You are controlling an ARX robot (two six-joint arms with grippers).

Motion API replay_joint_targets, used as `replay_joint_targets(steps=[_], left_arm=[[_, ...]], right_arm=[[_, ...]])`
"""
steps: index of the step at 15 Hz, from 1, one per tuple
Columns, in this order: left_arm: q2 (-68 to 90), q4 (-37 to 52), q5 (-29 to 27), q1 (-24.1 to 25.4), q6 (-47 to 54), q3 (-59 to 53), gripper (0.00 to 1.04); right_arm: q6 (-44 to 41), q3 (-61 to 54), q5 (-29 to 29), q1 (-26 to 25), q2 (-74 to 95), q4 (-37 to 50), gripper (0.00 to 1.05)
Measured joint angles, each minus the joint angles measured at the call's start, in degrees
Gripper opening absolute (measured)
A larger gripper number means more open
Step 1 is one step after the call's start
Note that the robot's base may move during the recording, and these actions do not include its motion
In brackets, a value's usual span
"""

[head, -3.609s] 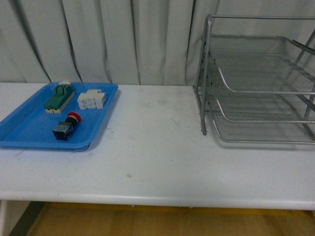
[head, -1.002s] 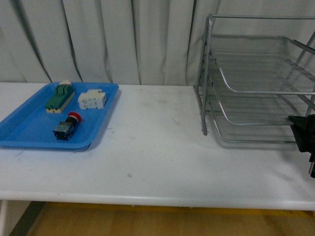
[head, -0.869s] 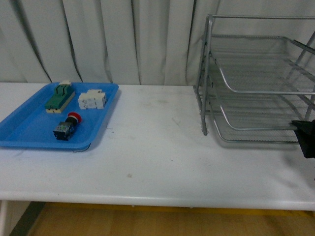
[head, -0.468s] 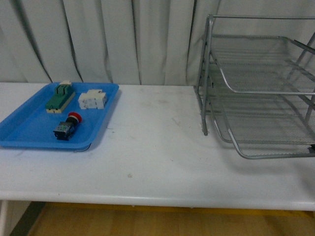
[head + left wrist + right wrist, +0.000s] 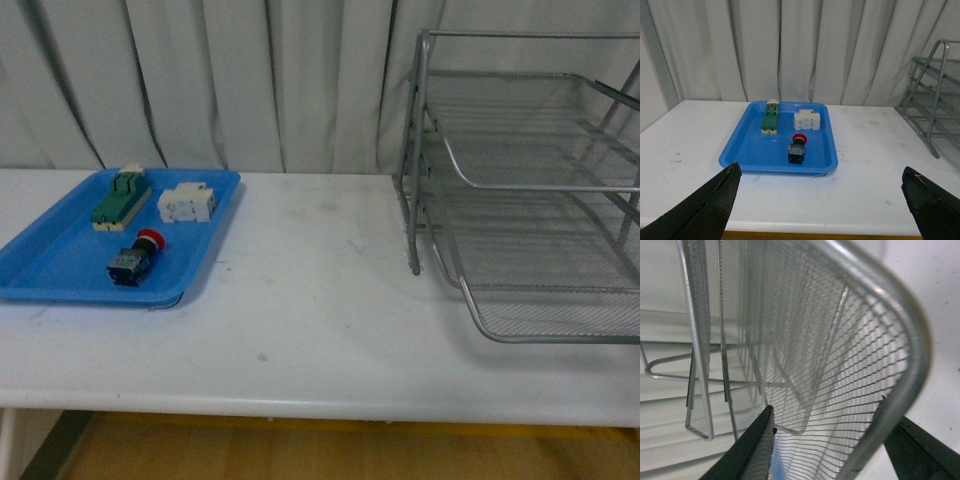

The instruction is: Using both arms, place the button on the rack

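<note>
The mesh tray's front rim [image 5: 560, 342] sticks out past the upper tray, so the mesh tray will slide in under the upper tray and take the button along when I push it.
The button [image 5: 135, 258], red cap on a black-and-blue body, lies in the blue tray [image 5: 60, 290] at the table's left. The left wrist view shows the button [image 5: 797, 149] ahead of my left gripper [image 5: 820, 170], which is open, empty and well short of it. The silver wire-mesh rack [image 5: 520, 170] stands at the right with its middle tray [image 5: 550, 338] slid out toward the front. My right gripper [image 5: 826, 405] is open, with the mesh and front rim of the rack [image 5: 910, 330] between its fingers. Neither arm shows in the front view.
A green-and-beige switch block [image 5: 120, 197] and a white terminal block [image 5: 186, 203] share the blue tray behind the button. Bare white table [image 5: 320, 300] lies between tray and rack. Grey curtains hang behind. The table's front edge is near.
The rack's middle tray has slid out toward the front edge. My right gripper, visible at the right edge a second ago, has left the front view.
</note>
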Motion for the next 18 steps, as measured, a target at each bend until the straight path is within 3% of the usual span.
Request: replay_joint_targets(steps=[4,10,11,12,14,15,18], left_arm=[[0.0,0.0,0.0,0.0,0.0,0.0,0.98],[0.0,0.0,0.0,0.0,0.0,0.0,0.98],[0.0,0.0,0.0,0.0,0.0,0.0,0.98],[0.0,0.0,0.0,0.0,0.0,0.0,0.98],[0.0,0.0,0.0,0.0,0.0,0.0,0.98],[0.0,0.0,0.0,0.0,0.0,0.0,0.98],[0.0,0.0,0.0,0.0,0.0,0.0,0.98]], right_arm=[[-0.7,-2.1,-1.0,0.1,-4.1,0.0,1.00],[-6.1,-15.0,-3.5,-1.8,-18.2,-0.2,0.98],[-13.2,-16.7,-0.2,-2.2,-23.9,-1.0,0.91],[-26.3,-18.1,2.3,-2.2,-35.6,-6.8,0.78],[-53.8,-21.0,2.8,-2.2,-56.0,-17.6,0.53],[-62.8,-23.0,2.8,-2.2,-62.1,-22.5,0.40],[-71.4,-24.5,6.3,1.6,-75.0,-31.1,0.03]])
